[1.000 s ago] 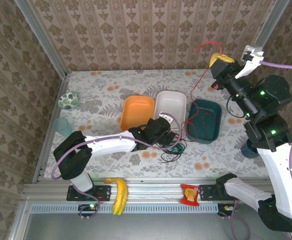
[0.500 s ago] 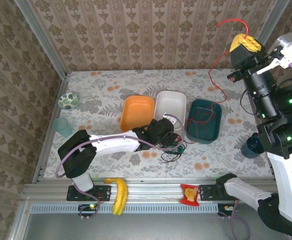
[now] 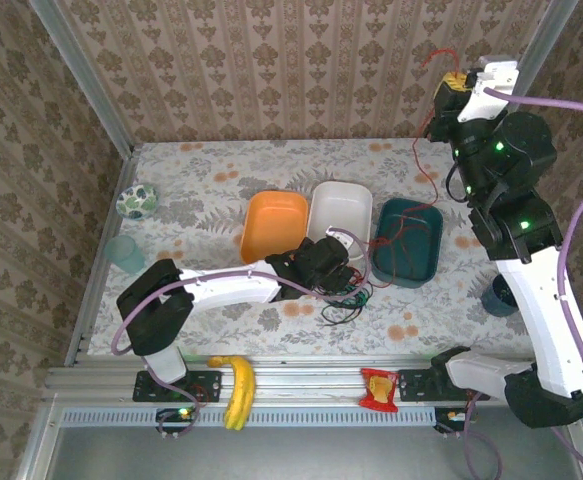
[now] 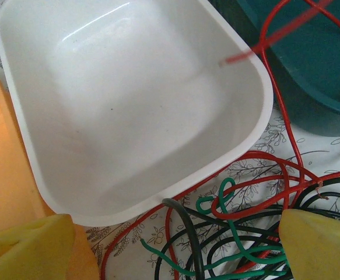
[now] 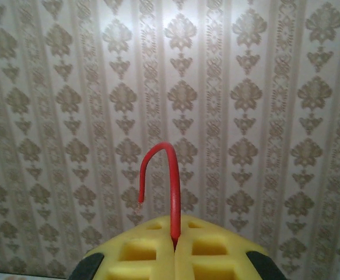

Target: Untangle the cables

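Note:
The red cable is hanging high by its end and still goes into the tangle (image 4: pixel 298 170), so I should put it down into the teal bin (image 3: pixel 411 243) with my right gripper and take hold farther along.
The cables (image 4: pixel 239 233) lie in a red, green and black tangle on the floral cloth, just in front of the white bin (image 4: pixel 129 105). My left gripper (image 4: pixel 178 251) hangs open right over the tangle (image 3: pixel 346 298), one yellow finger on each side, holding nothing. My right gripper (image 5: pixel 174 245) is up high at the back right (image 3: pixel 458 82), shut on a red cable (image 5: pixel 174 192) whose free end curls above the pads. From there the red cable drops across the teal bin (image 3: pixel 411 240) and back into the tangle.
An orange bin (image 3: pixel 274 222) stands left of the white one. A teal cup (image 3: pixel 124 252) and a green patterned ball (image 3: pixel 136 200) sit at the left edge, a dark cup (image 3: pixel 499 295) at the right. A banana (image 3: pixel 236 390) and a red packet (image 3: pixel 378 388) lie on the front rail.
My right arm has moved left and come down lower, carrying the red cable along. The left arm has barely moved.

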